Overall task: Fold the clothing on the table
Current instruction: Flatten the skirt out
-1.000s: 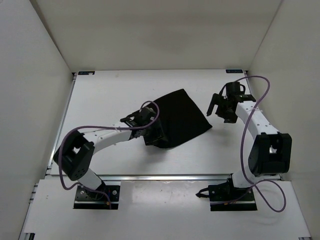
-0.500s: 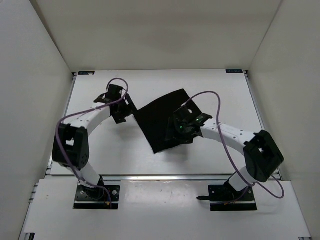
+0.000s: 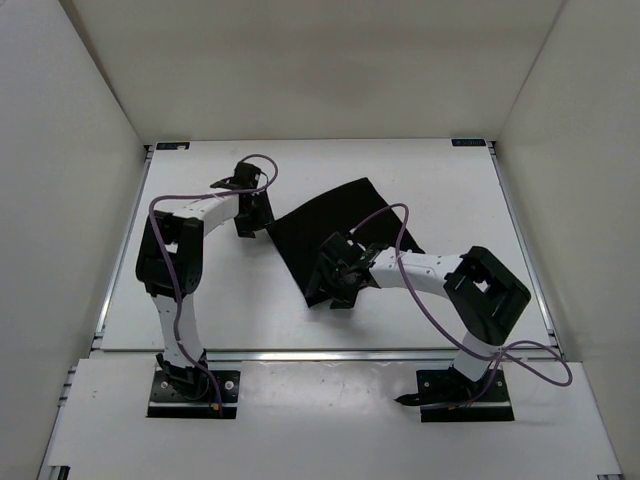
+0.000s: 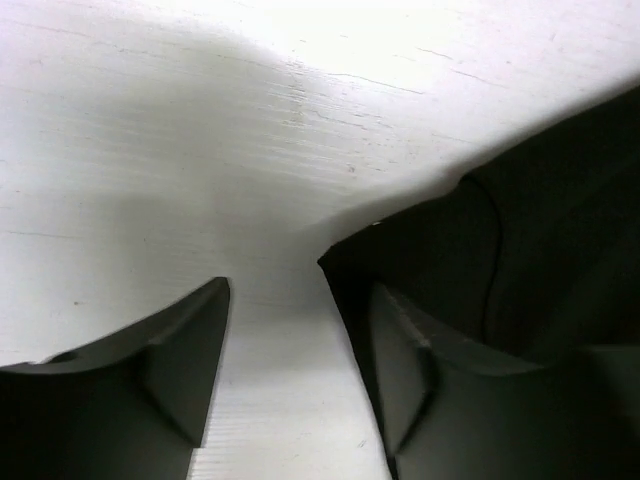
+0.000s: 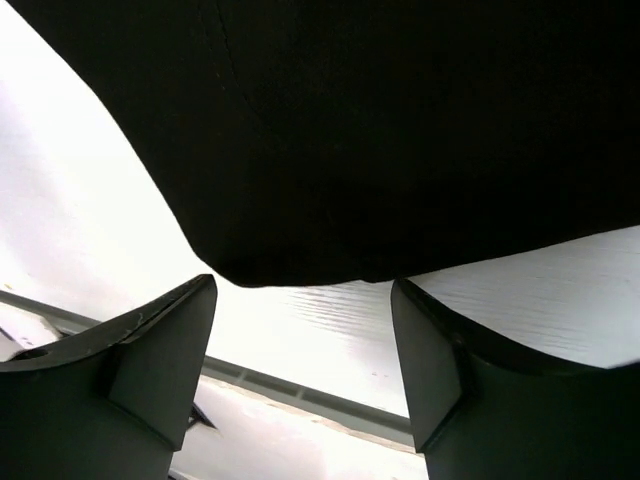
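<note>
The black clothing [image 3: 335, 222] is lying crooked, like a diamond. My right gripper should grab the clothing's near corner [image 3: 311, 301] and swing it around square before folding.
The black clothing [image 3: 340, 225] lies flat on the white table [image 3: 200, 290], set like a diamond. My left gripper [image 3: 252, 212] is at its left corner, low over the table. In the left wrist view the left gripper [image 4: 300, 288] is open. That corner of the clothing [image 4: 500, 230] reaches in between the fingers, next to the right finger [image 4: 410, 380]. My right gripper [image 3: 333, 283] hovers over the near corner. In the right wrist view the right gripper [image 5: 303, 283] is open, and the rounded corner of the clothing [image 5: 380, 140] ends just past its fingertips.
A metal rail [image 3: 330, 352] runs along the table's near edge, with the base board and arm mounts [image 3: 195, 390] below it. White walls [image 3: 70, 150] close in the left, right and far sides. Purple cables [image 3: 400, 215] loop above both arms.
The left gripper left the clothing's near corner and swung over to its left corner. The right arm came in from the far right to the near corner. The right gripper closed partway, but both grippers remain open.
</note>
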You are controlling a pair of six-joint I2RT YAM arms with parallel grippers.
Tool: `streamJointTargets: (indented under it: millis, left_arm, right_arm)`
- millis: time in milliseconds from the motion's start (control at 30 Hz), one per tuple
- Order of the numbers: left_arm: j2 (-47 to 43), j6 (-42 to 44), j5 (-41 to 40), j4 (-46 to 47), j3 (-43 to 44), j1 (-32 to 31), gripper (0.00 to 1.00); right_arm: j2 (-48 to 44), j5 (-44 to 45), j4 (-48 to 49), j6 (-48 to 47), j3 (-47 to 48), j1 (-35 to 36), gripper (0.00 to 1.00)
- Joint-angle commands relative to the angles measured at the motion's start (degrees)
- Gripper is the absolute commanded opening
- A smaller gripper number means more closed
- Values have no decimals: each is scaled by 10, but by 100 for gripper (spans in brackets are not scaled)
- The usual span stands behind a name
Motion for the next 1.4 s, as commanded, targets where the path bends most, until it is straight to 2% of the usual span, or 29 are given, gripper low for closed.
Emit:
streamJointTargets:
  millis: [0, 33, 67, 100, 133, 167, 200, 233, 267, 300, 433, 533, 700, 767, 833, 1000, 1067, 1133, 1233, 1333, 1367]
  left_arm:
    - [4, 29, -2, 12, 33, 7, 65]
    - [13, 35, 0, 12, 40, 7, 60]
    - [21, 35, 3, 18, 47, 8, 59]
    - [23, 32, 7, 18, 44, 9, 58]
    - [25, 30, 8, 24, 48, 6, 45]
    - [24, 26, 9, 31, 44, 5, 24]
    - [23, 25, 14, 39, 42, 4, 10]
    - [22, 22, 19, 41, 37, 3, 5]
    - [18, 24, 26, 49, 28, 1, 0]
    - [14, 17, 25, 64, 23, 0, 0]
    - [-19, -4, 21, 74, -18, 2, 0]
    - [-48, -9, 33, 70, -67, -6, 0]
    - [-139, -63, 77, 64, -199, -55, 0]
    - [-175, -92, 80, 71, -246, -87, 0]
    - [-218, -121, 84, 86, -287, -121, 0]
    - [-297, -184, 60, 66, -335, -209, 0]
    - [-324, -199, 57, 68, -348, -221, 0]
    - [-343, -199, 55, 82, -366, -205, 0]
    - [-350, -183, 35, 75, -362, -180, 14]
    - [-350, -157, 12, 95, -363, -169, 35]
    - [-344, -154, 15, 104, -359, -166, 37]
  right_arm:
    - [11, 22, 20, 52, 5, 2, 66]
    - [17, 22, 21, 59, 4, -2, 62]
    - [19, 22, 21, 67, 7, -2, 60]
    - [27, 22, 22, 72, 5, 1, 53]
    - [26, 22, 25, 74, 5, -5, 46]
    - [27, 19, 28, 75, -5, -9, 36]
    - [26, 15, 30, 75, -3, -10, 23]
    - [28, 16, 34, 70, -7, -23, 17]
    - [32, 13, 30, 62, -10, -24, 7]
    - [26, 6, 32, 54, -8, -36, 0]
    - [7, 7, 0, -18, -20, -72, 0]
    - [-30, -7, -8, -85, -56, -128, 0]
    - [-88, -26, -71, -239, -118, -245, 1]
    - [-122, -36, -80, -276, -142, -301, 0]
    - [-144, -51, -92, -304, -152, -327, 0]
    - [-202, -72, -140, -365, -148, -331, 0]
    - [-217, -96, -147, -376, -153, -333, 0]
    - [-224, -105, -152, -383, -159, -327, 0]
    - [-232, -90, -161, -389, -169, -324, 1]
    - [-243, -97, -156, -398, -175, -340, 8]
    - [-245, -102, -154, -404, -178, -349, 12]
